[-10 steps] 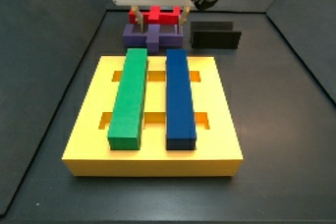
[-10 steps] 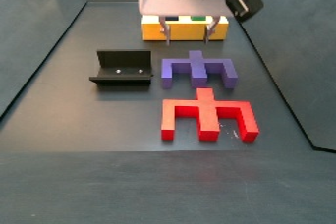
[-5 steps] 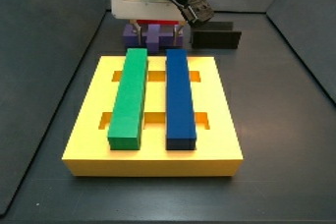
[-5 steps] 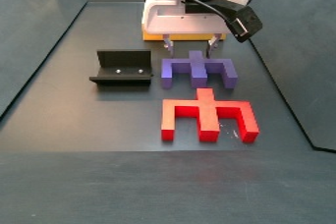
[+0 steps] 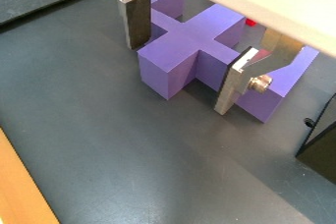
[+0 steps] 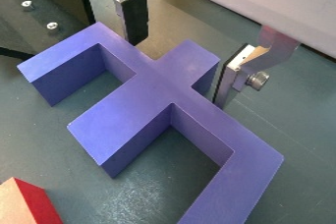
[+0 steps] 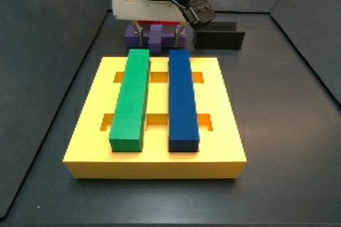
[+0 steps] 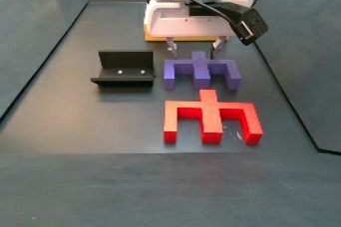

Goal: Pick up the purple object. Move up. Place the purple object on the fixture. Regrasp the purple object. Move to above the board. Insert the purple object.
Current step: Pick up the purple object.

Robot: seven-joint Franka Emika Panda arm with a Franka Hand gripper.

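Note:
I expect the purple object to come free alone when I lift and leave the red piece lying flat, as red shows low behind the purple object.
The purple object lies flat on the dark floor between the red piece and the board. My gripper is low over it and open. In both wrist views the silver fingers stand on either side of the central ridge of the purple object, with a small gap on each side. The gripper holds nothing. In a side view the gripper hides only a small part of the purple object.
A red notched piece lies beside the purple one. The fixture stands close by. The board carries a green bar and a blue bar. Dark walls ring the floor.
Over the last second the gripper came down from above onto the purple object, fingers still apart. Since half a second ago it has barely moved.

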